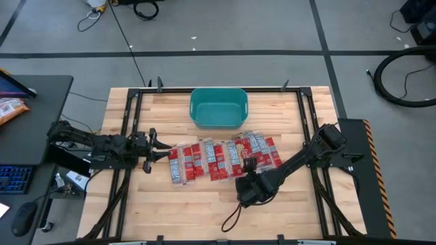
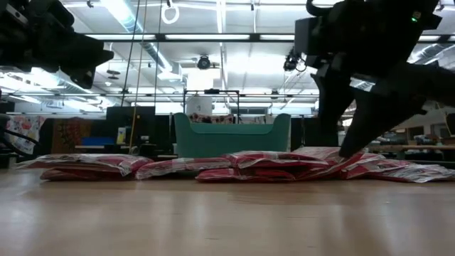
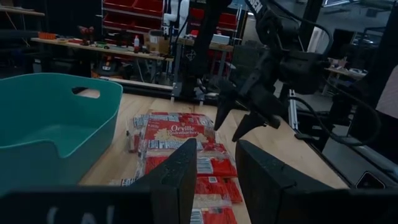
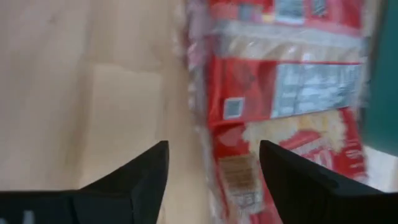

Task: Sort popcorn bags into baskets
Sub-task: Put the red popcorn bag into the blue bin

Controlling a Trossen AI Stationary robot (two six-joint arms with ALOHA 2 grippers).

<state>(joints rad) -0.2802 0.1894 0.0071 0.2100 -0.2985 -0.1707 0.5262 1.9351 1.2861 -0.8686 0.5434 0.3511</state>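
My right gripper should continue to move its open fingers down until they can pinch the bag's edge (image 4: pixel 217 180), because they are on both sides of the near edge of a red popcorn bag (image 4: pixel 215 158).
Several red popcorn bags (image 1: pixel 221 158) lie flat in an overlapping row across the middle of the wooden table, also seen in the low view (image 2: pixel 234 165). The teal basket (image 1: pixel 194 109) stands behind them near the far edge, with nothing visible inside it. My right gripper (image 1: pixel 248 164) slants down over the near edge of the row's right half. It is open (image 4: pixel 211 146), fingertips close above the bags (image 4: pixel 280 93), nothing between them. My left gripper (image 1: pixel 163 146) waits level at the row's left end, open (image 3: pixel 214 180), holding nothing.
A dark cable loop (image 1: pixel 232 218) hangs from my right arm's wrist. Black frame rails (image 1: pixel 129 116) run along the table's left and right sides. An orange snack bag (image 1: pixel 10 109) lies on the side desk at the left.
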